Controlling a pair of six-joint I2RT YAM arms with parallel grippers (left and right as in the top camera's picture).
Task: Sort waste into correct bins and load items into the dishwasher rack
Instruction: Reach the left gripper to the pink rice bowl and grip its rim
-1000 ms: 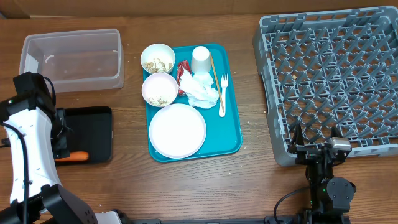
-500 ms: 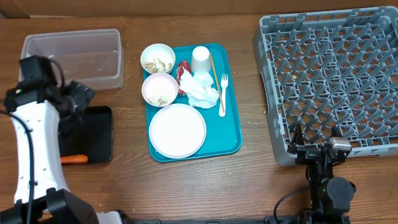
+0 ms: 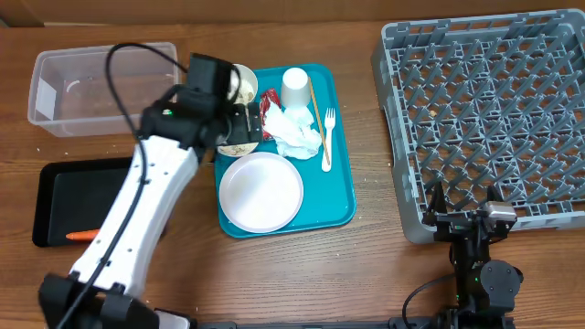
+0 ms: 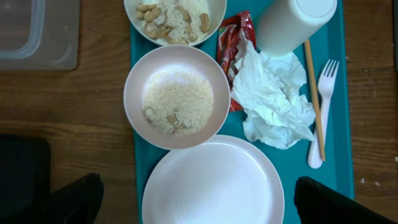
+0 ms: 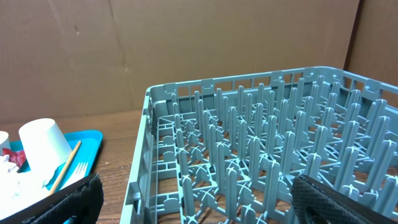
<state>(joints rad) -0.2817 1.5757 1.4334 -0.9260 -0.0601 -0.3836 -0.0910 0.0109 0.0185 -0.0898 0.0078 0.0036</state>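
The nearer bowl's rim stands open above the plate's edge [image 4: 225, 138], so the robot's left gripper should keep moving down until its open fingers are on both sides of that rim [image 4: 209, 136], and then close.
My left gripper [image 3: 230, 128] hangs open and empty over the teal tray [image 3: 343, 196], its jaws wide apart above the plate's far edge. In the left wrist view its fingers [image 4: 74, 202] flank the white plate [image 4: 213, 183]. Beyond it sit a bowl of rice [image 4: 177, 96], a second bowl of rice with peanuts [image 4: 174, 15], the crumpled napkin [image 4: 270, 102], the red wrapper [image 4: 233, 43] and the upturned cup [image 4: 295, 22]. The carrot [image 3: 82, 235] lies in the black tray [image 3: 82, 192]. The clear tub [image 3: 101, 87] stands behind it. My right gripper [image 3: 464, 206] rests open at the grey rack's [image 3: 489, 110] front edge.
A white plastic fork [image 3: 327, 137] and a wooden chopstick [image 3: 313, 105] lie on the teal tray's right side. A cardboard wall [image 5: 186, 50] stands behind the table. Bare wood shows between the teal tray and the rack.
My left arm swung from over the black tray, past the clear tub, to above the teal tray. The carrot stays behind in the black tray. The right arm has not moved.
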